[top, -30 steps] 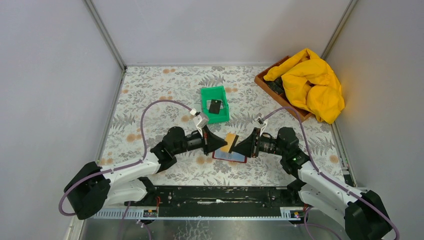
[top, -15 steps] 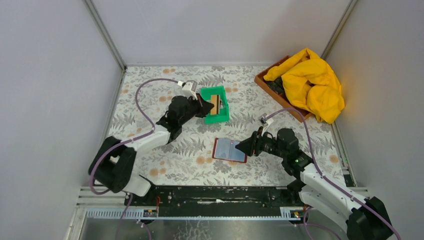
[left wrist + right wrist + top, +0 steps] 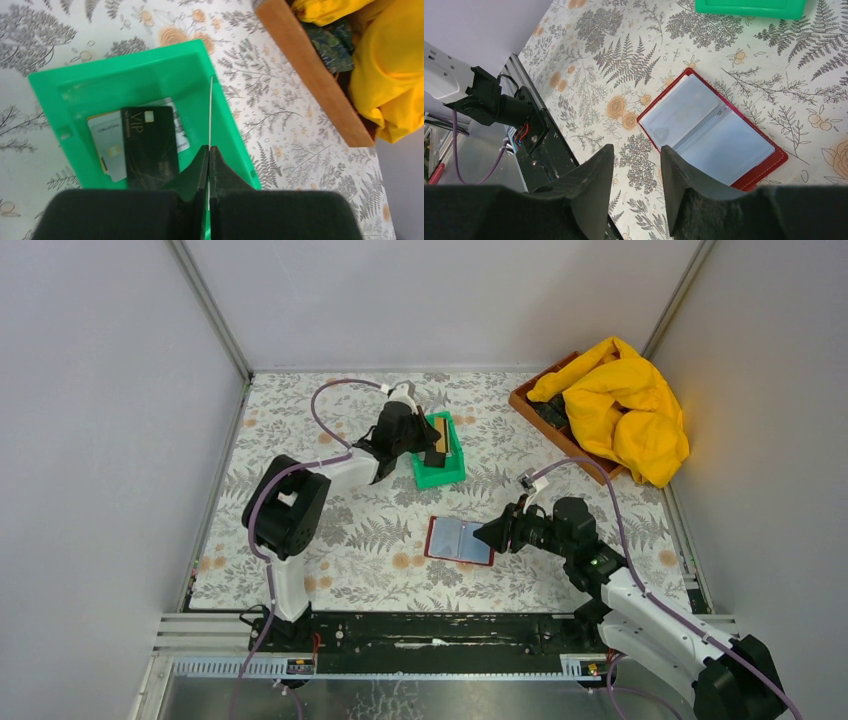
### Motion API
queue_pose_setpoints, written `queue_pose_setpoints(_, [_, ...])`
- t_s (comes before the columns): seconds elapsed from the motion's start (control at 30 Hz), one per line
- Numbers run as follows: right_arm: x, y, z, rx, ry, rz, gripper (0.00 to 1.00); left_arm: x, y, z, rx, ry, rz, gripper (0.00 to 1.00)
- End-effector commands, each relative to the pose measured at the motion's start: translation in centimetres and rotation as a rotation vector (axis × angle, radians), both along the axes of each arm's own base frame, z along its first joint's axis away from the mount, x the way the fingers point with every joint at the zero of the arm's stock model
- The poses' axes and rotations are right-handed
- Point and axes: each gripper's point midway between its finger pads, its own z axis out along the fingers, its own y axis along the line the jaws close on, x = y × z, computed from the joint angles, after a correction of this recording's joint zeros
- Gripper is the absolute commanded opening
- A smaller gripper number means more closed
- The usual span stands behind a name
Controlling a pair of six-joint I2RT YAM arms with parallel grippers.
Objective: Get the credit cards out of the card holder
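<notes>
The card holder's open sleeves (image 3: 726,146) appear empty, so I should raise the sleeve page (image 3: 680,108) with my right gripper while my left gripper returns to reach underneath.
The dark red card holder (image 3: 459,540) lies open on the table, its pale blue-grey sleeves facing up and showing no card; it also shows in the right wrist view (image 3: 711,132). My left gripper (image 3: 425,440) is shut on a gold-tan credit card (image 3: 438,432) and holds it over the green bin (image 3: 447,475). In the left wrist view the card (image 3: 210,110) is edge-on between the gripper's (image 3: 209,148) closed fingers. A black card (image 3: 150,142) and a grey-silver card (image 3: 107,145) lie in the bin (image 3: 125,80). My right gripper (image 3: 490,533) is open and empty at the holder's right edge (image 3: 636,150).
A wooden tray (image 3: 530,405) holding a yellow cloth (image 3: 625,405) stands at the back right, and shows in the left wrist view (image 3: 300,65). The black base rail (image 3: 430,630) runs along the near edge. Grey walls close in the table on three sides.
My left arm has carried the gold-tan card from the card holder back and down to the green bin. My right gripper has drawn back a little from the holder and stays open.
</notes>
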Motion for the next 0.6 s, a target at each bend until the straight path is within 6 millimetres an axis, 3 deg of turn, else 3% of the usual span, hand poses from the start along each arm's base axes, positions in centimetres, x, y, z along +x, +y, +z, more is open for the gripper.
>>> queue_pose_setpoints(0.0, [0.6, -0.1, 0.9, 0.006, -0.053, -0.013, 0.46, 0.7, 1.3, -0.1, 0.026, 0.019, 0.092, 0.0])
queue_pose_setpoints(0.13, [0.7, 0.2, 0.6, 0.003, -0.047, 0.0, 0.46, 0.5, 1.9, -0.2, 0.048, 0.02, 0.102, 0.0])
queue_pose_setpoints(0.3, [0.8, 0.6, 0.4, 0.004, -0.037, 0.016, 0.46, 0.3, 1.0, -1.4, 0.045, 0.06, 0.055, 0.0])
queue_pose_setpoints(0.47, [0.6, 0.4, 0.3, 0.003, -0.036, 0.012, 0.46, 0.3, 0.2, -2.1, 0.042, 0.084, 0.019, 0.24])
queue_pose_setpoints(0.57, [0.6, 0.4, 0.1, 0.001, -0.035, 0.011, 0.46, 0.2, 0.2, -1.8, 0.048, 0.084, 0.011, 0.31])
